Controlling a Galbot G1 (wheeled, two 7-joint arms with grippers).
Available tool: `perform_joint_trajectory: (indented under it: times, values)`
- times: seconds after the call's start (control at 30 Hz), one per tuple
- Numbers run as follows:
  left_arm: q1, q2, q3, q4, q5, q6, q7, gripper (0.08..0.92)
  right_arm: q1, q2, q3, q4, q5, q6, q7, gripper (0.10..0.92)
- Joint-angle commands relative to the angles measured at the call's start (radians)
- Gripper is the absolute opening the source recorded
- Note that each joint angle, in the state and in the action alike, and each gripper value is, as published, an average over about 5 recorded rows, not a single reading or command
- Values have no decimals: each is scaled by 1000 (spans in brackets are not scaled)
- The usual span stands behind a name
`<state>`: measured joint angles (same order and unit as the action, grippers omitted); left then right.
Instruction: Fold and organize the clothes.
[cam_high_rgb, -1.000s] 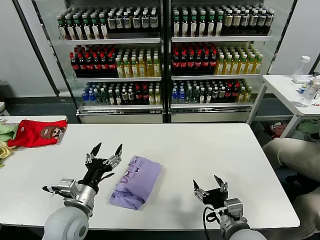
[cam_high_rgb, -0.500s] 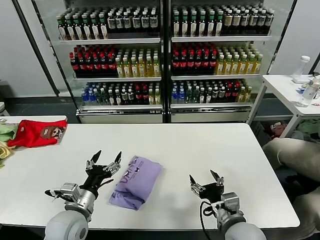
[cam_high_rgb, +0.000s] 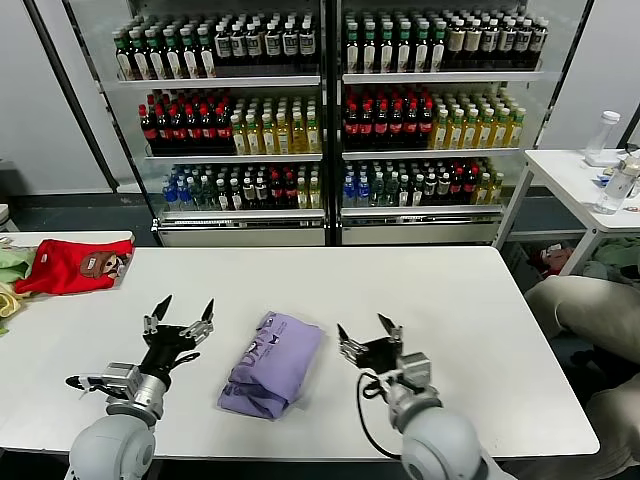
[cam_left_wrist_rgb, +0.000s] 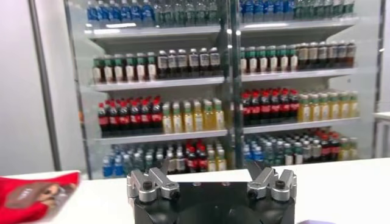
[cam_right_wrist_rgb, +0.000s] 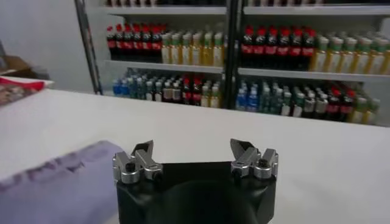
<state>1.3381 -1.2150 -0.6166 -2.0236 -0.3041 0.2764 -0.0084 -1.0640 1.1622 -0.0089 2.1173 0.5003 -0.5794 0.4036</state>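
The lavender T-shirt (cam_high_rgb: 284, 357) will spread out wider when I pull its top layer, because the dark purple print (cam_high_rgb: 262, 346) is cut off at the bundle's edge.
The lavender T-shirt (cam_high_rgb: 272, 362) lies folded into a narrow bundle on the white table (cam_high_rgb: 330, 280), its dark purple print showing on top. My left gripper (cam_high_rgb: 180, 314) stands open to the left of it, apart from the cloth. On the other side my right gripper (cam_high_rgb: 367, 337) is open too, close to the bundle's right edge but not touching. The right wrist view shows a lavender fold (cam_right_wrist_rgb: 58, 182) beside that gripper (cam_right_wrist_rgb: 194, 151). The left wrist view has open, empty fingers (cam_left_wrist_rgb: 211, 176) facing the drinks cooler.
A red shirt (cam_high_rgb: 72, 265) with a brown patch lies at the table's far left, next to pale green and yellow garments (cam_high_rgb: 10, 275). A drinks cooler (cam_high_rgb: 330, 120) stands behind the table. A small white side table (cam_high_rgb: 580, 180) with bottles is at the right.
My left gripper has drawn back to the left, away from the T-shirt. The right gripper has swung left and forward, ending close beside the bundle. The T-shirt has not moved.
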Motion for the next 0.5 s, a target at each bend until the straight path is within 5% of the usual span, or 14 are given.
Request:
perform_joint_trajectory:
  times: [0.03, 0.5]
  values:
    - [5, 17, -119, 63, 76, -40, 26, 823, 320, 61, -311, -158, 220, -1, 225, 823]
    - [18, 0, -119, 71, 77, -44, 27, 823, 425, 194, -476, -375, 278, -3, 359, 823]
